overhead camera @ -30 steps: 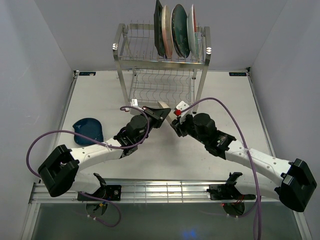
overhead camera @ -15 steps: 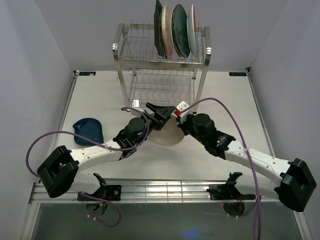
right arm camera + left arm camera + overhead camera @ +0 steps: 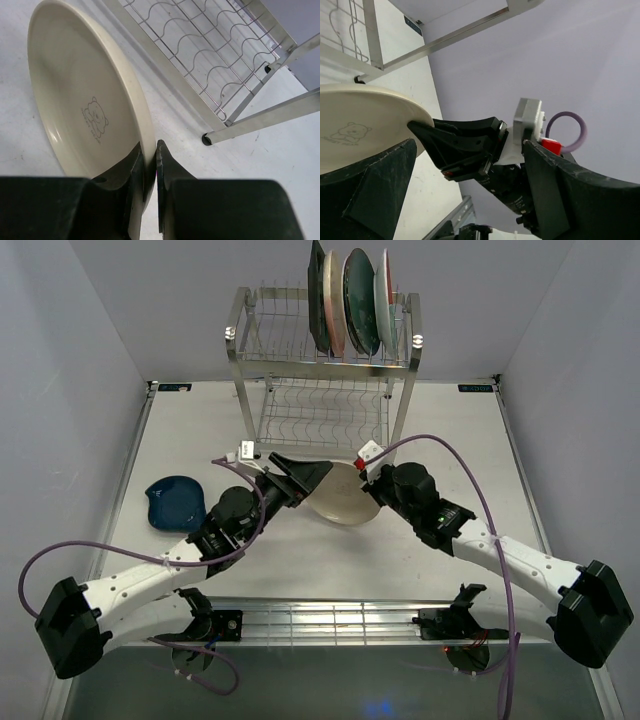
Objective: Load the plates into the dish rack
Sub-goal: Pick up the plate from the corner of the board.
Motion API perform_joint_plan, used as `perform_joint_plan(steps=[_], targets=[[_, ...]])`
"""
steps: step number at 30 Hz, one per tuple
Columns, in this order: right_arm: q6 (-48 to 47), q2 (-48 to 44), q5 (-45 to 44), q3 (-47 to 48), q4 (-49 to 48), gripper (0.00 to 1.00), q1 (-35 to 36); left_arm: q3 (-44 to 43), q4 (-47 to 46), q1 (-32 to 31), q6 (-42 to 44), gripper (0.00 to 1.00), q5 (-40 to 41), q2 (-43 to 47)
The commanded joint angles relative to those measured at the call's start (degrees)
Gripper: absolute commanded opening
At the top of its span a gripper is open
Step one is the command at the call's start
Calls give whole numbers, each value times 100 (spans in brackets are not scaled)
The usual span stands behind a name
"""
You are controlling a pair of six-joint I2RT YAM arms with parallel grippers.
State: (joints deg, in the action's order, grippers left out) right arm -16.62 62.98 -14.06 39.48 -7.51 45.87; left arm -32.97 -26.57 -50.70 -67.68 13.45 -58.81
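The cream plate (image 3: 342, 463) is mostly off to one side of my left gripper's open fingers, not between them, so that gripper should back off, turn and pinch the rim (image 3: 310, 505) opposite my right gripper.
A cream plate (image 3: 340, 502) with a small bear print hangs tilted above the table in front of the dish rack (image 3: 325, 370). My right gripper (image 3: 366, 483) is shut on its rim, with the edge pinched between both fingers (image 3: 131, 165). My left gripper (image 3: 308, 476) stands wide open just left of the plate, touching nothing; the left wrist view has the plate (image 3: 360, 130) beyond its spread fingers (image 3: 570, 200). Several plates (image 3: 352, 295) stand upright in the right half of the rack's upper tier. A dark blue plate (image 3: 175, 502) lies on the table at the left.
The rack's lower wire shelf (image 3: 215, 55) holds nothing, and its front right leg (image 3: 250, 120) stands close to my right gripper. The upper tier's left slots (image 3: 275, 335) are free. Grey walls close in on both sides, and a metal rail (image 3: 320, 620) runs along the near edge.
My left gripper opened, let go of the cream plate and drew back to the left. My right gripper closed on the plate's rim and now holds it alone.
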Motion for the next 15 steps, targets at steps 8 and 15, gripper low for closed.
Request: perform_joint_plan(steps=[8, 15], targets=[[-974, -821, 1344, 24, 503, 8, -499, 597, 987, 113, 2653, 98, 87, 1406], [-1185, -1086, 2328, 383, 1241, 8, -588, 757, 522, 130, 3945, 98, 333, 697]])
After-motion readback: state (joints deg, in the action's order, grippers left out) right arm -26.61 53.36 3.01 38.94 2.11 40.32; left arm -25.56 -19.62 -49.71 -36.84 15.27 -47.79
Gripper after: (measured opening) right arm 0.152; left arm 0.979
